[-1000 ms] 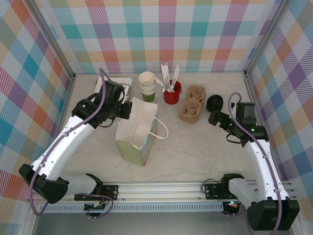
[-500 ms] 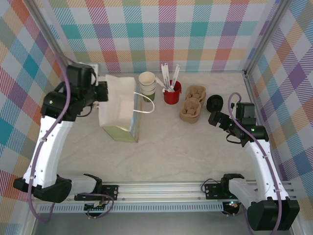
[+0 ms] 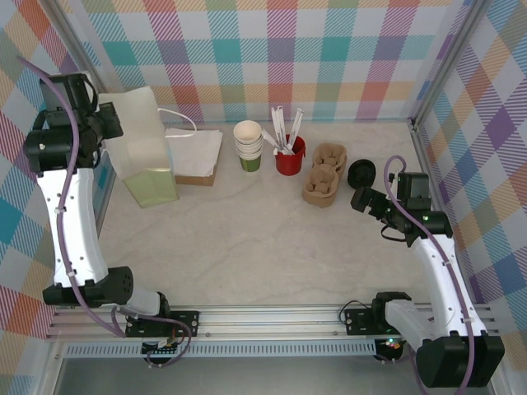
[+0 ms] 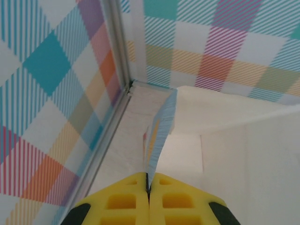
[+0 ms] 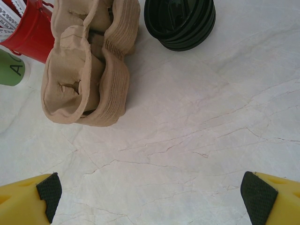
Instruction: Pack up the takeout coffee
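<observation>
Space [image 3: 121,219] by the side is free for the paper bag [image 3: 154,188]. My left gripper goes on carrying the paper bag there until it is clear of the napkins, then lets go.
The takeout coffee is out of view. My left gripper [image 3: 109,125] is raised at the far left by the side wall, shut on the top rim of the white and green paper bag [image 3: 146,160], which hangs upright from it. In the left wrist view the yellow fingers [image 4: 126,197] pinch the bag's thin edge [image 4: 161,126], with the bag's white side [image 4: 234,150] to the right. My right gripper [image 3: 362,200] sits low at the right, open; its pads [image 5: 47,190] frame bare table.
A pile of white napkins in a brown box [image 3: 195,155] lies at the back left. Lidless green cups [image 3: 248,144], a red cup of white sticks [image 3: 289,156], brown pulp carriers [image 3: 323,185] and stacked black lids [image 3: 361,173] line the back. Carriers [image 5: 89,70] and lids [image 5: 180,21] lie ahead of the right gripper.
The left arm has swung the paper bag from the middle of the table up and over to the far left back corner. The right arm has stayed still.
</observation>
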### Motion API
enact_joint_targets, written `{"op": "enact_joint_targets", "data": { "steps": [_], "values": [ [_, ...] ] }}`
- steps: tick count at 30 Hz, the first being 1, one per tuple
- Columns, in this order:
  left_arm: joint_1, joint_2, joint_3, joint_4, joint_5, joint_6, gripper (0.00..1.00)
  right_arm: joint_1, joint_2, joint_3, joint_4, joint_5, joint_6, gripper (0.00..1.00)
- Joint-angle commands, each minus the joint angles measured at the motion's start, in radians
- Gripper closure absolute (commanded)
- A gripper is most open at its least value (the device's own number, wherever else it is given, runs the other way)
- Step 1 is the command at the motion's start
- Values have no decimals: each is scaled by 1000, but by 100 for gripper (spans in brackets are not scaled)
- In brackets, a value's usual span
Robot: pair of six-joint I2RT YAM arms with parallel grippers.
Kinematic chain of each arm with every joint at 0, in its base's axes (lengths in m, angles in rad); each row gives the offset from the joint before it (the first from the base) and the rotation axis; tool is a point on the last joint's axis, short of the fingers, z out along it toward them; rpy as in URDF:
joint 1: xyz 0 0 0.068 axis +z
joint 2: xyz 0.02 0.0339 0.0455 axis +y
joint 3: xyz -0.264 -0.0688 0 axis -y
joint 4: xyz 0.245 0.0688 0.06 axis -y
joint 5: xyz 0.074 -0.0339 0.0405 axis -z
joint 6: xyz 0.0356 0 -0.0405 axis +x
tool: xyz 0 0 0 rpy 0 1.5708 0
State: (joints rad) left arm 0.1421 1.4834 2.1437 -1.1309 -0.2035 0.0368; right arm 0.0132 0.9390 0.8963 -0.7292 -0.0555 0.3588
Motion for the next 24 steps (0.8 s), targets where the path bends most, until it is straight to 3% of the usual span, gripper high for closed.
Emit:
{"op": "enact_joint_targets", "data": {
  "steps": [1, 9, 17, 24],
  "values": [
    [89, 29, -8, 20, -4, 38, 100, -3, 13, 43, -17, -16, -10, 0],
    [232, 88, -119, 129, 92, 51, 100, -3, 37, 40, -3, -24, -12, 0],
    [245, 129, -263, 210, 90, 54, 100, -3, 50, 44, 1, -32, -14, 0],
    [250, 175, -286, 204, 88, 49, 97, -3, 46, 39, -6, -32, -14, 0]
  ]
}}
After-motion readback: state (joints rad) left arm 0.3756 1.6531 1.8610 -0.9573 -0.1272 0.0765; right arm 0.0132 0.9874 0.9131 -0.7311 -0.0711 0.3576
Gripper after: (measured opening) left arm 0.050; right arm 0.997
